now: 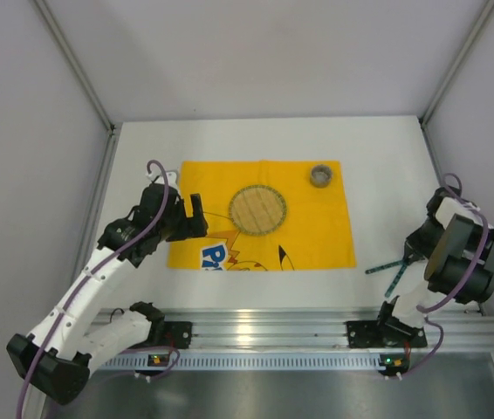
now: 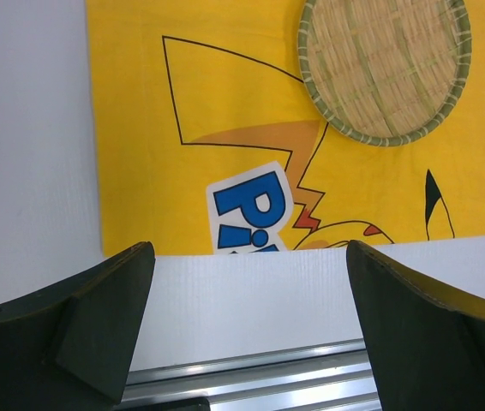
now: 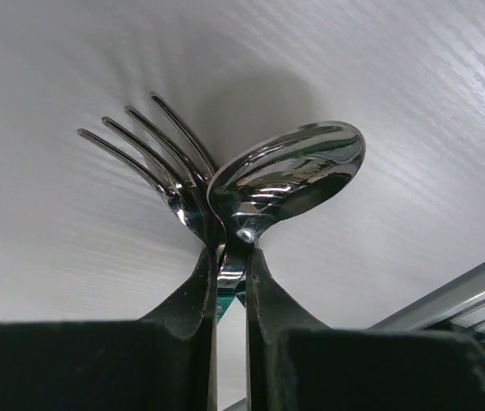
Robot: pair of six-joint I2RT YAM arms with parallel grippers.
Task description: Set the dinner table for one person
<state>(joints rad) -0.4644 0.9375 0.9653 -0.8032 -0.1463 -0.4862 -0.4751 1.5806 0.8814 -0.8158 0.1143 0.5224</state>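
Note:
The fork and spoon (image 3: 225, 221) are crossed in my right gripper. I should lay both down beside the placemat and take the spoon alone by its green handle.
The white dinner table (image 1: 378, 166) carries a yellow cartoon placemat (image 1: 317, 236) with a round woven plate (image 1: 258, 209) and a small grey cup (image 1: 320, 175) on it. My left gripper (image 1: 197, 216) is open and empty over the placemat's left edge; its wrist view shows the gripper (image 2: 251, 257) above bare table, with the plate (image 2: 384, 64) ahead. My right gripper (image 1: 413, 253), right of the placemat, is shut on a fork (image 3: 152, 150) and a spoon (image 3: 298, 167) together. Their green handles (image 1: 385, 266) stick out towards the placemat. The right gripper (image 3: 230, 257) holds them just above the table.
An aluminium rail (image 1: 299, 332) runs along the near edge, with both arm bases on it. White walls and grey frame posts (image 1: 72, 61) close in the table on the left, right and far sides. The rail also shows in the left wrist view (image 2: 251, 368).

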